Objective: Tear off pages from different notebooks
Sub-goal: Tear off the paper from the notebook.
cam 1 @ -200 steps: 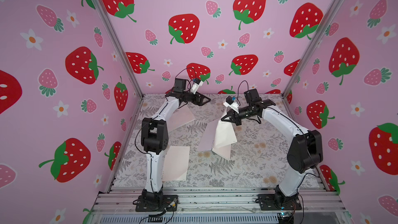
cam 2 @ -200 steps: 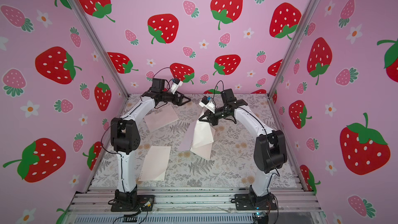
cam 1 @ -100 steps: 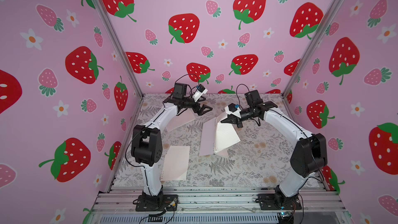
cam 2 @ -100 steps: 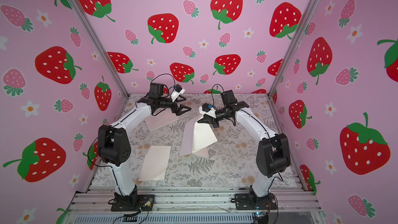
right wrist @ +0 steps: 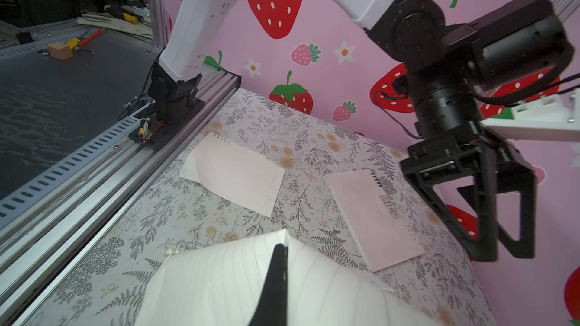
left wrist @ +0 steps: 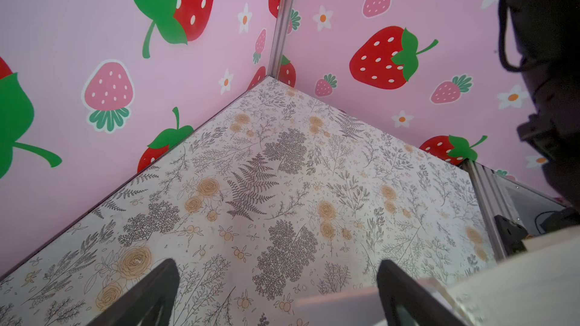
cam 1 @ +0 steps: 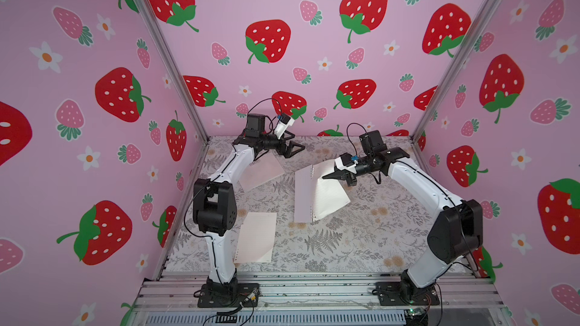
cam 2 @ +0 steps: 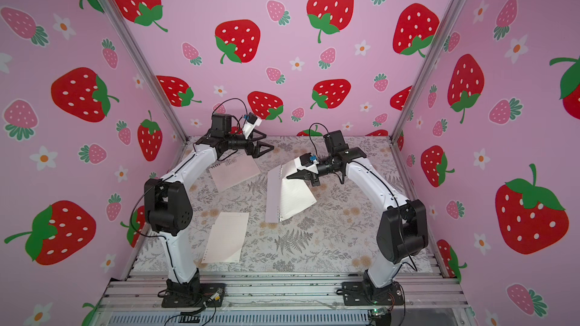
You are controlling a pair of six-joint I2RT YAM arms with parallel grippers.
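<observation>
I see a row of holes (cam 1: 313,195) running along the light coil, so when I pull, the white lined page (cam 1: 330,196) will come off there in one piece.
In both top views my right gripper (cam 1: 324,177) (cam 2: 289,177) is shut on a corner of a white lined page (cam 1: 329,197) (cam 2: 295,197), lifting it with the white notebook (cam 1: 303,192) (cam 2: 271,196) hanging from it over mid-table. The page's other edge runs along the light coil. The right wrist view shows the shut gripper (right wrist: 279,250) pinching the page (right wrist: 219,283). My left gripper (cam 1: 292,148) (cam 2: 266,148) (left wrist: 277,269) hovers open and empty beside the raised white notebook.
A loose cream-pink page (cam 1: 255,236) (cam 2: 226,236) (right wrist: 235,174) lies near the left arm's base. The floral table (cam 1: 361,239) is walled by strawberry panels on three sides. An aluminium rail (cam 1: 314,286) runs along the front.
The white notebook, already open under my right gripper a second ago, still hangs from the raised page. The left arm's elbow swung outward; its gripper stayed open.
</observation>
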